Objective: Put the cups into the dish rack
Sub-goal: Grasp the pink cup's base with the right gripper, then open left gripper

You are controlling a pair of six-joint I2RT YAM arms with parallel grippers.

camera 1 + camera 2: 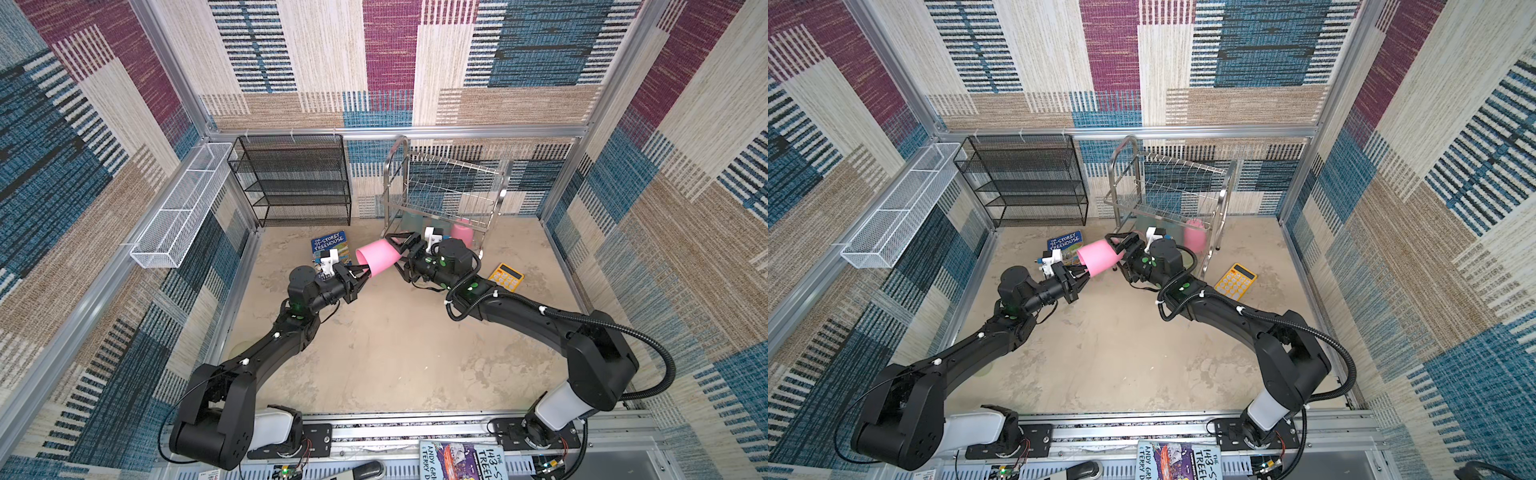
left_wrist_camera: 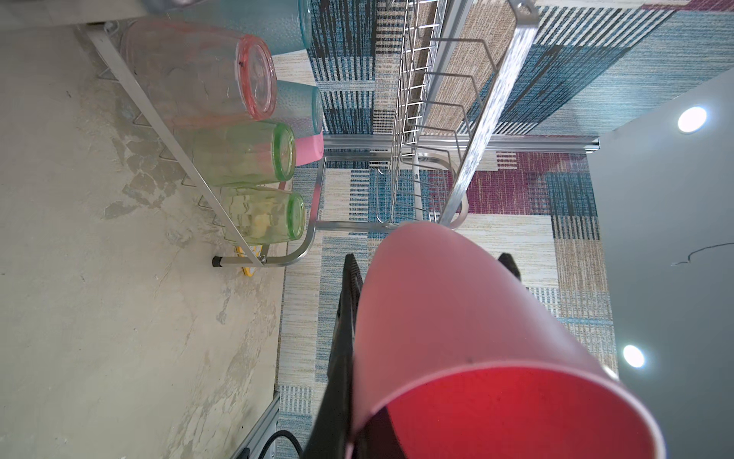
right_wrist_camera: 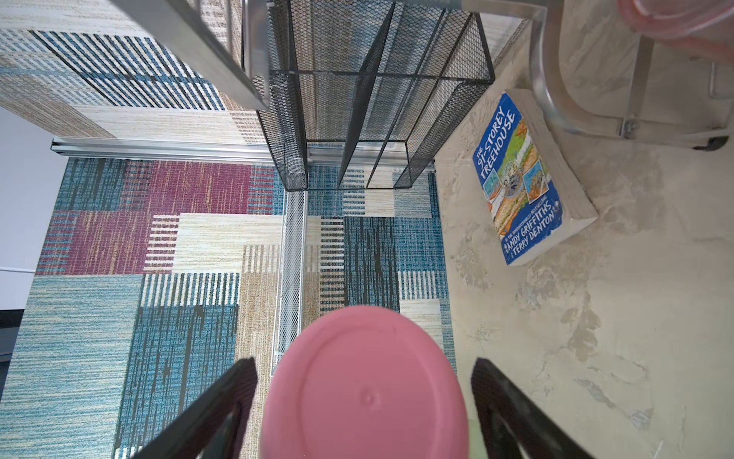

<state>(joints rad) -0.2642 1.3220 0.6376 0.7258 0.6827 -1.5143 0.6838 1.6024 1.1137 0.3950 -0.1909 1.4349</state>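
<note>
I should take the pink cup's base (image 1: pixel 392 249) with my right gripper, because my left gripper is pinching the pink cup's rim (image 1: pixel 364 260), the end that should point down in the dish rack.
An opaque pink cup (image 1: pixel 376 258) (image 1: pixel 1098 259) hangs tilted in the air in front of the dish rack (image 1: pixel 449 183) (image 1: pixel 1175 183). My left gripper (image 1: pixel 365 272) (image 2: pixel 353 437) is shut on its rim, one finger outside the wall and one inside. My right gripper (image 1: pixel 397 254) (image 3: pixel 363 363) stands open around the cup's base (image 3: pixel 365 389), with a gap on each side. On the rack's lower tier stand a salmon-pink cup (image 2: pixel 206 75), two teal cups (image 2: pixel 296 107), two yellow-green cups (image 2: pixel 246 155) and a second pink cup (image 1: pixel 462 233).
A blue book (image 1: pixel 328 245) (image 3: pixel 516 179) lies on the floor left of the cup. A yellow calculator (image 1: pixel 505 276) lies right of the rack. A black mesh shelf unit (image 1: pixel 291 178) stands at the back, and a white mesh basket (image 1: pixel 178 208) hangs on the left wall.
</note>
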